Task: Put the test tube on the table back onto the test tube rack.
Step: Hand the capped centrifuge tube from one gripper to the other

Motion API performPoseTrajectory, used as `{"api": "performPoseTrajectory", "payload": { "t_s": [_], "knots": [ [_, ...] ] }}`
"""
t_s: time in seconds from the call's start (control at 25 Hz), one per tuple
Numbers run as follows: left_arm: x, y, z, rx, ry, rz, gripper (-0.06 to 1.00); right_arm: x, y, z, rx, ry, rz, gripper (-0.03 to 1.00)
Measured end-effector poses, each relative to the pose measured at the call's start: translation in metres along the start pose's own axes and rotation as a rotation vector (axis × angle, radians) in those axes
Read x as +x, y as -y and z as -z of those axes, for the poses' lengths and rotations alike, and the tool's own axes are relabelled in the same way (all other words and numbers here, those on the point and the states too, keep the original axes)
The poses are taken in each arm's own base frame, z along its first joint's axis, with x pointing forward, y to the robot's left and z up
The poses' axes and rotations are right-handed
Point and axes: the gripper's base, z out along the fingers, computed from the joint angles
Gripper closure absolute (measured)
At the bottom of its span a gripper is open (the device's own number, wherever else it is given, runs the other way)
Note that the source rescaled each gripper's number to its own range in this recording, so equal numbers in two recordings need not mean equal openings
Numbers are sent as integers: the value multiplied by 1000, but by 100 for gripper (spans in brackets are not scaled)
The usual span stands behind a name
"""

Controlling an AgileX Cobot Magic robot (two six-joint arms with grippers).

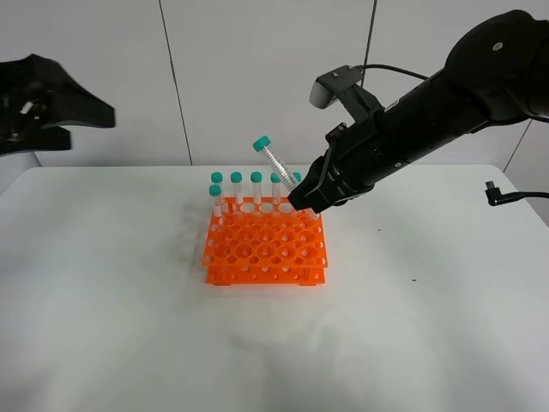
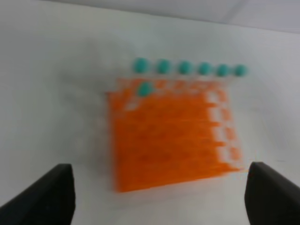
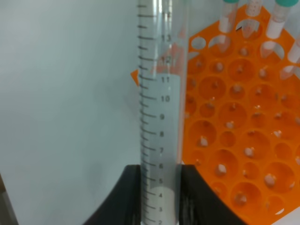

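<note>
I should keep moving my left gripper closer until it closes on the cap (image 1: 262, 143), because my right gripper is holding the test tube's lower end (image 1: 287, 178) and its teal cap stands free.
My right gripper (image 1: 307, 199) is shut on the test tube (image 1: 273, 161), a clear tube with a teal cap, held tilted above the back right of the orange test tube rack (image 1: 266, 244). In the right wrist view the tube (image 3: 160, 112) rises between the fingers (image 3: 129, 197), its printed graduations plain, with the rack (image 3: 234, 122) beside it. Several like tubes (image 1: 237, 190) stand in the rack's back row. My left gripper (image 2: 159, 197) is open and empty, high up to the left of the rack (image 2: 168, 136); in the exterior view its arm (image 1: 43, 107) is at the far left.
The rack stands mid-table on the white table (image 1: 103, 309). A black cable end (image 1: 497, 194) lies at the table's right edge.
</note>
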Motion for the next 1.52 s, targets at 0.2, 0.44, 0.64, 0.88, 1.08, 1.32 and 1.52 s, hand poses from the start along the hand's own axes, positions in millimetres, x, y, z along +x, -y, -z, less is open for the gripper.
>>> {"api": "performPoseTrajectory", "payload": {
  "t_s": [0.2, 0.44, 0.64, 0.88, 1.08, 1.32, 1.52],
  "knots": [
    [4, 12, -48, 195, -44, 37, -6, -1, 1, 0, 9, 14, -5, 93],
    [17, 32, -91, 294, -77, 96, -6, -2, 1, 0, 12, 19, -7, 93],
    [29, 46, -117, 362, -99, 127, -6, -1, 0, 0, 2, 14, -11, 93],
    [35, 47, -138, 391, -85, 175, -6, -1, 0, 0, -5, 9, -11, 93],
    [40, 55, -143, 412, -92, 156, -6, -1, 0, 0, -5, 9, -11, 93],
    [39, 56, -143, 419, -83, 154, -6, -1, 0, 0, -5, 9, -11, 93],
    [40, 58, -142, 448, -94, 151, -6, -1, -1, 0, -10, 13, -17, 93]
  ]
}}
